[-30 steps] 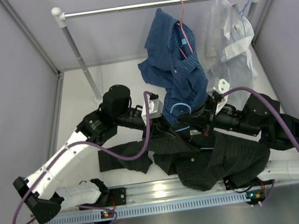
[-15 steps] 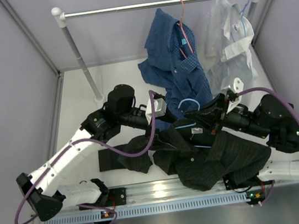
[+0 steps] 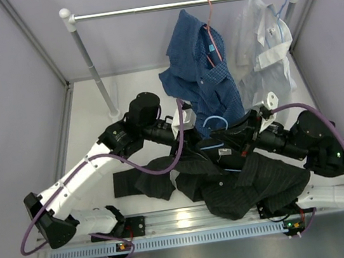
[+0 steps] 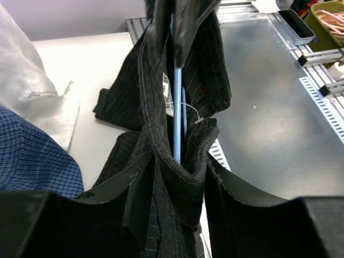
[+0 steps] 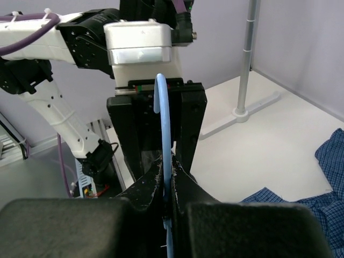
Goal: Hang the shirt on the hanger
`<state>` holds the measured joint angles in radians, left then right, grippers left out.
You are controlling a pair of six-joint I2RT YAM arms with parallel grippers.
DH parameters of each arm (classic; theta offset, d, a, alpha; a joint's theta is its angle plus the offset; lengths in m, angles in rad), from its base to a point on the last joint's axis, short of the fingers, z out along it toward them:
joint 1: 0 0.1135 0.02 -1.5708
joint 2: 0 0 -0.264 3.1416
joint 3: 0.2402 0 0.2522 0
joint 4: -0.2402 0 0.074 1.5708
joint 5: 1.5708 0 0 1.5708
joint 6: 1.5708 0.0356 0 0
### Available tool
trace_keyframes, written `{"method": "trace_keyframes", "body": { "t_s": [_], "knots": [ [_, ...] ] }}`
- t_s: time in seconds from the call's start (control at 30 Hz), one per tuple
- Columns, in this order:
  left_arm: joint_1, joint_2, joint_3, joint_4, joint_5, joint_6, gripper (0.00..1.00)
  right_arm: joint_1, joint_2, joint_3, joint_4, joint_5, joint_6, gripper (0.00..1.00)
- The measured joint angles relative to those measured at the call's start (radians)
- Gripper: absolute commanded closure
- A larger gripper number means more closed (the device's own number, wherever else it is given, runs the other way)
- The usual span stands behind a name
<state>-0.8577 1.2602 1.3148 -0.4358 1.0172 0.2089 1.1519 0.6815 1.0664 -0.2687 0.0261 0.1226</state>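
Observation:
My right gripper should move down to the collar's free side (image 3: 244,165) and take hold of that side before lifting the shirt, because it is holding only the hanger (image 5: 167,191) below its hook.
The black pinstriped shirt (image 3: 257,184) lies crumpled on the table in front of the arms, its collar end lifted between the two grippers. In the left wrist view, a fold of the shirt (image 4: 209,80) collar fills the gap of my left gripper (image 4: 174,180), which is shut on it. The light-blue wire hanger (image 4: 177,107) runs down inside that collar. My right gripper (image 5: 171,161) is shut on the hanger (image 5: 163,118) wire just below its hook. From above, the hanger (image 3: 213,122) hook shows between the left gripper (image 3: 199,139) and the right gripper (image 3: 222,142).
A clothes rail (image 3: 180,4) spans the back, on a slanted post (image 3: 93,69). A blue checked shirt (image 3: 199,74) on a red hanger and a white shirt (image 3: 263,45) hang from it, just behind the grippers. An aluminium rail (image 3: 185,220) runs along the near edge.
My left gripper opened slightly and moved right onto the collar. The right arm shifted the hanger slightly.

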Motion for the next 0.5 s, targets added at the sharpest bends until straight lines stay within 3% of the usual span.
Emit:
{"method": "trace_keyframes", "body": {
  "t_s": [0.1, 0.13, 0.17, 0.43, 0.5],
  "knots": [
    [0.0, 0.013, 0.0, -0.001, 0.013, -0.001, 0.56, 0.0, -0.015, -0.009, 0.011, -0.002, 0.0, 1.0],
    [0.0, 0.014, 0.0, -0.001, 0.018, -0.001, 0.87, 0.0, -0.02, -0.013, 0.017, -0.002, 0.0, 1.0],
    [0.0, 0.014, 0.0, -0.002, 0.024, -0.007, 1.0, 0.0, -0.024, -0.013, 0.018, -0.002, 0.0, 1.0],
    [0.001, 0.011, 0.004, 0.014, 0.003, -0.005, 1.0, 0.006, -0.057, -0.039, 0.047, -0.027, 0.012, 0.99],
    [0.0, 0.011, 0.004, 0.013, 0.005, -0.004, 1.0, 0.006, -0.068, -0.048, 0.047, -0.027, 0.014, 0.7]
  ]
}}
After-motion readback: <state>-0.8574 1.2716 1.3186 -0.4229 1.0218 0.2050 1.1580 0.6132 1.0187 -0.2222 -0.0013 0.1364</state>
